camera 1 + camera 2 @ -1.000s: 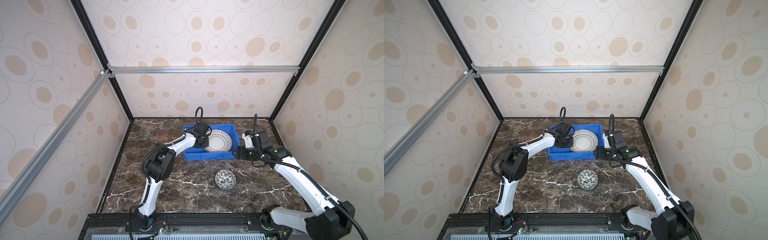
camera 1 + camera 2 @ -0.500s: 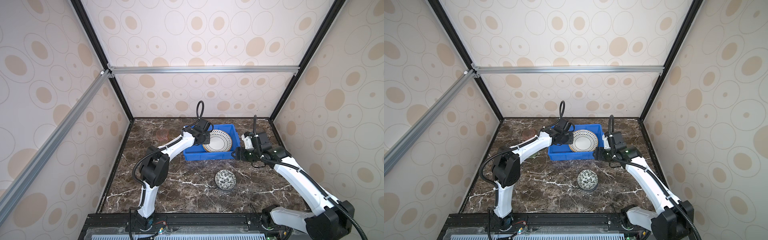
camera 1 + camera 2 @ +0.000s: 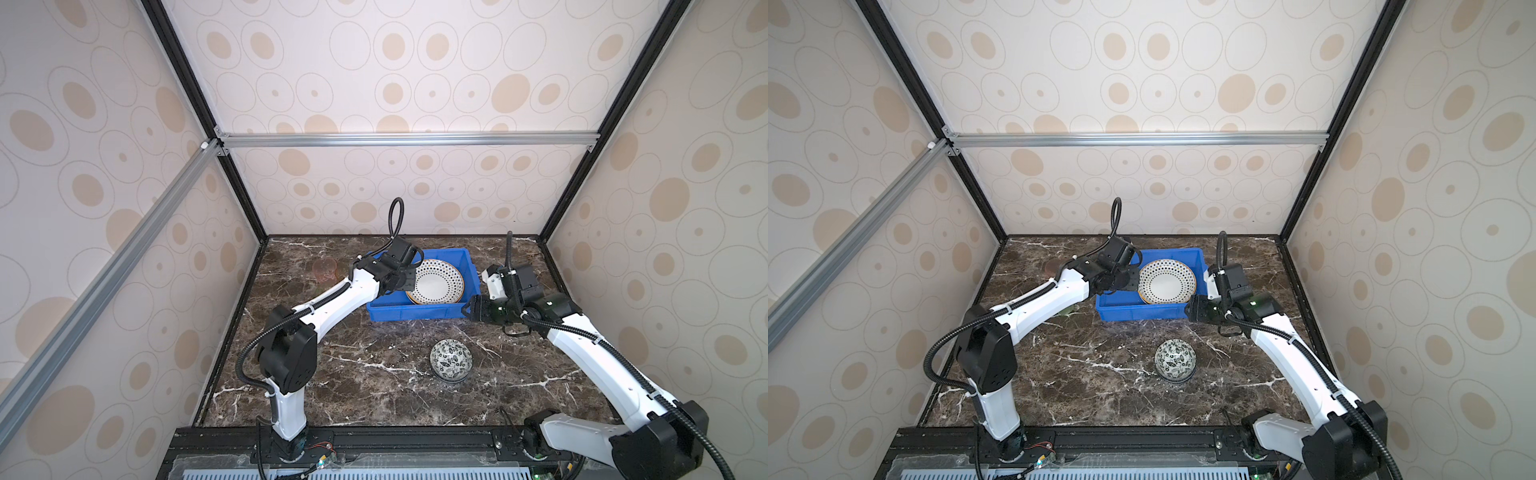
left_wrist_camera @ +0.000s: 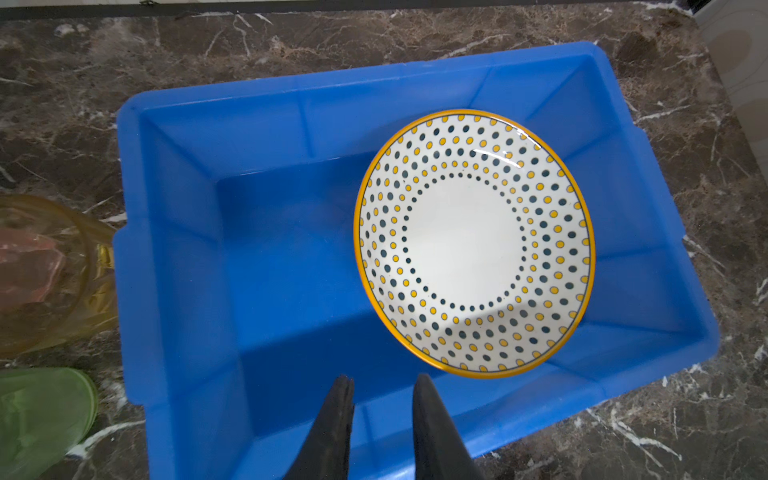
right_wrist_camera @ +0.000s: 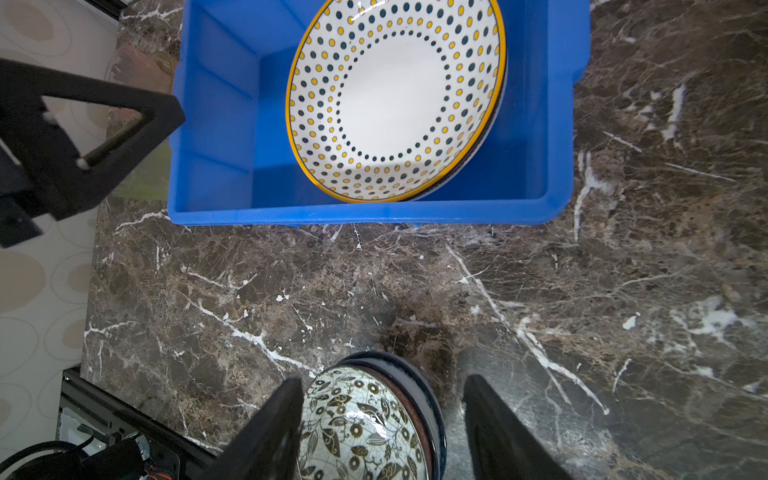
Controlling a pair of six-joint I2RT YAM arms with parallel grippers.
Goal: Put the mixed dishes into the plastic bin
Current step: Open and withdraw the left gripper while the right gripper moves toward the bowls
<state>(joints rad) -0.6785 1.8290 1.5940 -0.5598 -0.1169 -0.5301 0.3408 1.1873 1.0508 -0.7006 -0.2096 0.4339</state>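
Observation:
The robot's right gripper has its open fingers lined up across the floral bowl's free rim [image 3: 470, 357], so it should keep going down toward the bowl [image 3: 451, 359] and close on the bowl's rim.
The blue plastic bin [image 3: 415, 312] [image 3: 1142, 311] stands at the back of the marble table. A dotted yellow-rimmed plate [image 3: 434, 281] [image 4: 473, 241] [image 5: 395, 95] leans tilted inside it, on top of a dark-rimmed plate underneath. My left gripper [image 3: 409, 282] [image 4: 384, 380] hovers over the bin's left half, beside the plate, slightly open and empty. My right gripper [image 3: 471, 309] [image 5: 382, 380] is open at the bin's front right corner. A black-white floral bowl [image 3: 451, 365] [image 5: 361, 419] sits on the table nearer the front, below the right gripper and apart from it.
Left of the bin stand a pink tumbler [image 3: 324, 269], an amber tumbler [image 4: 54, 270] and a green tumbler [image 4: 41, 419]. My left arm partly hides them in both top views. Patterned walls close in the table on three sides.
My left gripper drew back a little from the plate's left rim, and the left arm's elbow swung out to the left. The plate, bowl and right arm stayed put.

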